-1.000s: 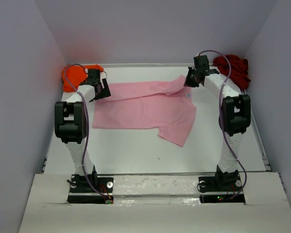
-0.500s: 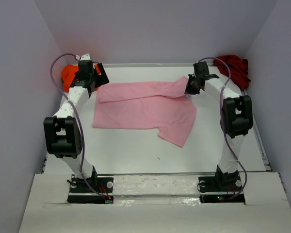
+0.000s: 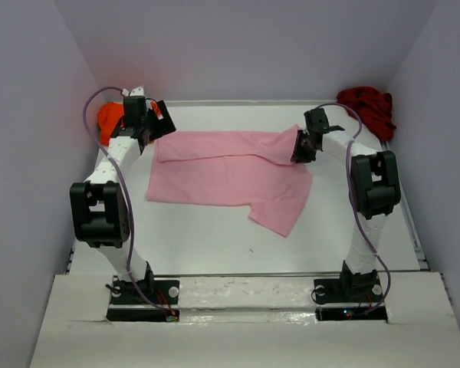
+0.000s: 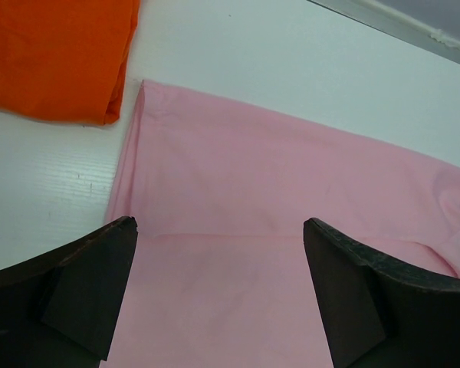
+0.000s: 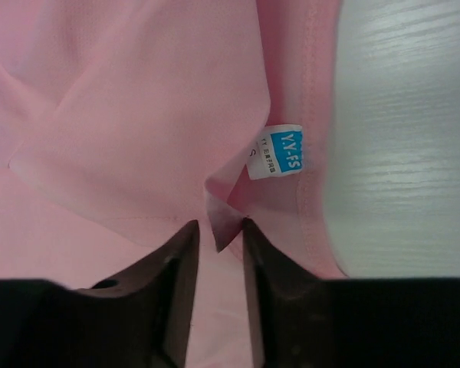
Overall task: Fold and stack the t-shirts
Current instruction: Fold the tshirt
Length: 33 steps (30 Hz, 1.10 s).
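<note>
Next, I let go of the pink t-shirt's fold with my right gripper and help slide that t-shirt's far edge (image 3: 277,138) clear, because the light pink t-shirt's corner (image 4: 150,93) is close beside the orange t-shirt.
The light pink t-shirt (image 3: 230,172) lies spread on the table, its far edge folded over and one sleeve pointing near right. My left gripper (image 3: 155,126) hangs wide open over the shirt's far left corner (image 4: 291,176), nothing between its fingers (image 4: 218,226). My right gripper (image 3: 300,149) is low at the shirt's far right. Its jaws (image 5: 218,226) stand slightly apart, a small fold of pink cloth (image 5: 138,115) by the size label (image 5: 280,151) loose between them. The orange t-shirt (image 3: 110,119) (image 4: 54,54) sits far left. The dark red t-shirt (image 3: 368,107) lies bunched far right.
White walls close the table in on the left, back and right. The orange shirt lies just left of the pink shirt's corner. Bare white table (image 3: 215,245) stretches between the pink shirt and the arm bases.
My left arm swung back and left, letting the pink shirt's edge drop flat. My right gripper came slightly nearer and lower with the collar end, and its jaws have parted.
</note>
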Motion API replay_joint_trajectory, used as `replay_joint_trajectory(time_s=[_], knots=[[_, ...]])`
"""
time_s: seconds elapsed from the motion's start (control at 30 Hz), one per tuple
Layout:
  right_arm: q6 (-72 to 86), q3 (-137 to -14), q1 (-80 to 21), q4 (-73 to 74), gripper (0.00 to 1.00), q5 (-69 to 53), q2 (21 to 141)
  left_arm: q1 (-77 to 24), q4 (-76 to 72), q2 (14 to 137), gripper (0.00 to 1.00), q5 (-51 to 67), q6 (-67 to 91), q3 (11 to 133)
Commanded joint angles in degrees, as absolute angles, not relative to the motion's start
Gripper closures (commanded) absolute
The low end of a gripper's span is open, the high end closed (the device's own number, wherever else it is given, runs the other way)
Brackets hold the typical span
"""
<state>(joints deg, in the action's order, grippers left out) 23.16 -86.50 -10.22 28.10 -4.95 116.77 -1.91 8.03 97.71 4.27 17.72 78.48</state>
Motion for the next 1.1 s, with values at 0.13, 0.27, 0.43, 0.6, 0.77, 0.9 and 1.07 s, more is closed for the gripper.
replay_joint_trajectory(time_s=[0.13, 0.27, 0.43, 0.6, 0.77, 0.9, 1.07], knots=[[23.8, -94.3, -10.6, 31.1, 0.38, -1.9, 112.9, -0.7, 3.9, 96.7, 0.01, 8.7, 19.2, 76.9], [24.2, -100.1, -10.6, 32.9, 0.37, -3.1, 113.6, -0.7, 3.3, 98.5, 0.01, 10.3, 19.8, 77.3], [24.3, -106.4, -11.2, 34.0, 0.37, -5.3, 117.9, -1.4, 0.7, 101.2, 0.01, 12.0, 21.7, 77.8], [24.9, -111.4, -12.3, 34.2, 0.38, -6.8, 125.1, -3.2, 0.4, 106.5, 0.01, 10.6, 21.4, 79.7], [25.4, -115.7, -13.4, 34.3, 0.38, -7.6, 130.5, -6.2, 0.4, 114.9, 0.01, 8.9, 21.9, 83.8], [25.7, -116.1, -13.4, 34.2, 0.38, -8.7, 132.4, -7.1, -1.0, 118.2, 0.01, 8.4, 22.6, 84.8], [26.5, -114.2, -13.4, 33.6, 0.39, -8.4, 132.9, -7.4, 1.2, 120.1, 0.01, 4.9, 20.7, 85.9]])
